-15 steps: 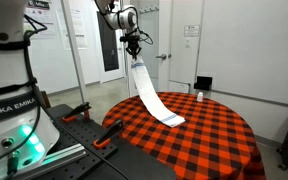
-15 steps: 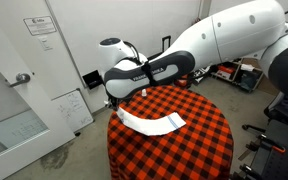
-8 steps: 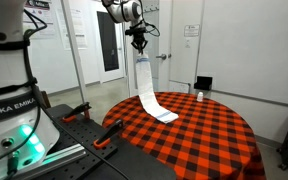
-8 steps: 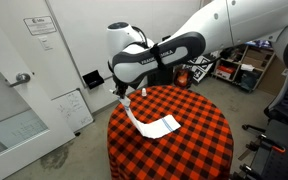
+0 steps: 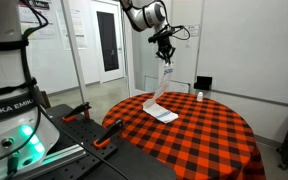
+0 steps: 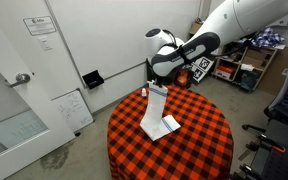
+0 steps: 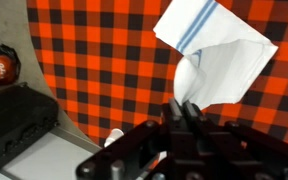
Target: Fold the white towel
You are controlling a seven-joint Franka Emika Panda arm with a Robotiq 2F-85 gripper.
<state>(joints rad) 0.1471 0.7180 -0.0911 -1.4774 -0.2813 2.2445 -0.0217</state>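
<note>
I should lower the held end over the lying part (image 6: 167,127), as the white towel hangs steeply (image 6: 152,113) from my raised gripper, its lower end still on the checked cloth.
The white towel (image 5: 162,97) with a blue stripe hangs from my gripper (image 5: 166,58), high above the round table with the red-and-black checked cloth (image 5: 204,135). Its lower end lies on the cloth. In an exterior view the towel (image 6: 156,112) drops from the gripper (image 6: 152,85) to the table middle. In the wrist view the gripper (image 7: 187,108) is shut on one end of the towel (image 7: 219,55), which spreads out below onto the checks.
A small white bottle (image 5: 199,97) stands near the table's far edge, also in the wrist view (image 7: 115,136). A black box (image 5: 203,84) sits behind the table. A black case (image 7: 14,120) and doors (image 5: 110,40) stand beyond. Robot base equipment (image 5: 14,110) is close by.
The gripper has carried the held towel end across over the table, toward the far side. The towel now hangs nearly upright, with more of it lying on the cloth.
</note>
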